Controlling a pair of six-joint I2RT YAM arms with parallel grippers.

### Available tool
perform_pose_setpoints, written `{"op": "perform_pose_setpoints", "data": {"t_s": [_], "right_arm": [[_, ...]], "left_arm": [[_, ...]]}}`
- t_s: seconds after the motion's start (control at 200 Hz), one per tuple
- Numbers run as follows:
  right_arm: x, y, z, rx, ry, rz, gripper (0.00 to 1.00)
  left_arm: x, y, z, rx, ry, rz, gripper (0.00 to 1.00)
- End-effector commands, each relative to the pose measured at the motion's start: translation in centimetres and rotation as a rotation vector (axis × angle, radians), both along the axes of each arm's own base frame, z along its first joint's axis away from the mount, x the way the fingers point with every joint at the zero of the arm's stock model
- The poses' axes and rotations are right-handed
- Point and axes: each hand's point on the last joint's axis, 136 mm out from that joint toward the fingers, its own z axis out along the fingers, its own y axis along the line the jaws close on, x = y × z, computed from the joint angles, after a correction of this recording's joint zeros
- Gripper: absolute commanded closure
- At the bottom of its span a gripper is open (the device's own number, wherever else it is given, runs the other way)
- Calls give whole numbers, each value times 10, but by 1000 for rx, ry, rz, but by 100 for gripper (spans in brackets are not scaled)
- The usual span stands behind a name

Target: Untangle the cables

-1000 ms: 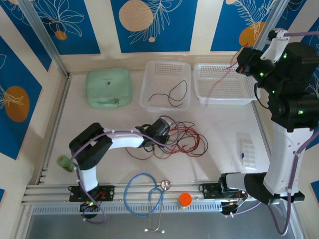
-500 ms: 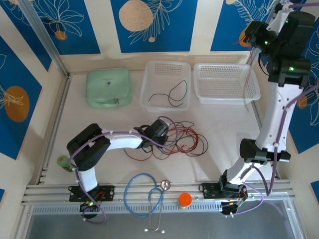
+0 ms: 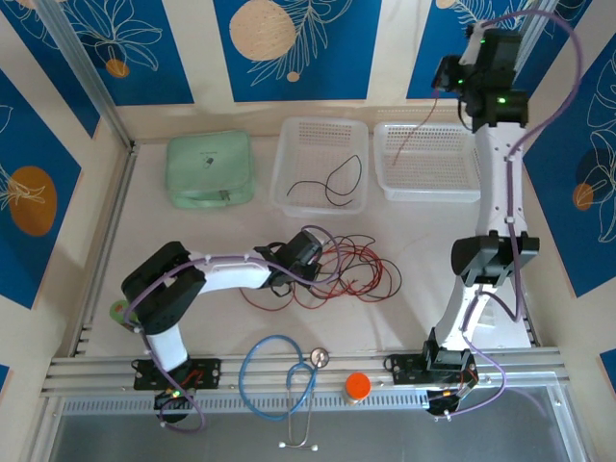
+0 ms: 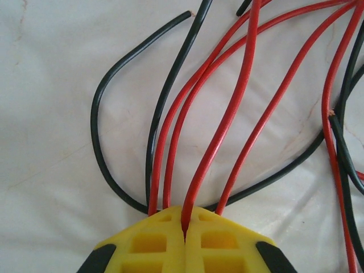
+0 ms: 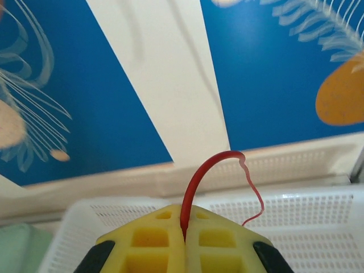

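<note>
My right gripper has the red cable's loose end (image 3: 397, 160) hanging over the empty white basket (image 3: 433, 166), clear of the tangle, so it should keep going down and let go inside the basket.
A tangle of red and black cables (image 3: 354, 271) lies on the white table in the middle. My left gripper (image 3: 310, 258) sits low at the tangle's left edge, shut on one red cable (image 4: 227, 114) that runs out between its fingertips (image 4: 185, 219). More red strands and a black cable (image 4: 99, 119) fan out beside it. My right gripper (image 3: 445, 79) is raised high over the right white basket (image 3: 428, 195). It is shut (image 5: 183, 227) on a separate red cable (image 5: 196, 182), whose thin end (image 3: 416, 130) hangs down toward that basket (image 5: 296, 227).
The middle white basket (image 3: 289, 207) holds a single black cable (image 3: 337, 181). A green case (image 3: 210, 169) lies at the back left. A blue stethoscope (image 3: 274, 371) and an orange cap (image 3: 358, 385) rest near the front rail. A green roll (image 3: 120, 310) sits by the left arm.
My right arm has come down and swung its gripper from the right edge to above the right basket, carrying the red cable. My left gripper has stayed put at the tangle.
</note>
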Motion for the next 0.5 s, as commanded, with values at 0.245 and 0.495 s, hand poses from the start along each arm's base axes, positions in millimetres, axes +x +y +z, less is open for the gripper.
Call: {"op": "perform_pose_setpoints", "data": {"t_s": [0.245,0.495], "right_arm": [[6,-30,-148,-60,241,-190,100],[7,-45,-254,-4,503,-219,100]], "left_arm": [[-2,8,42,-57,-38,14,100],[-2,-3,70,-123,-64,-19,100]]}}
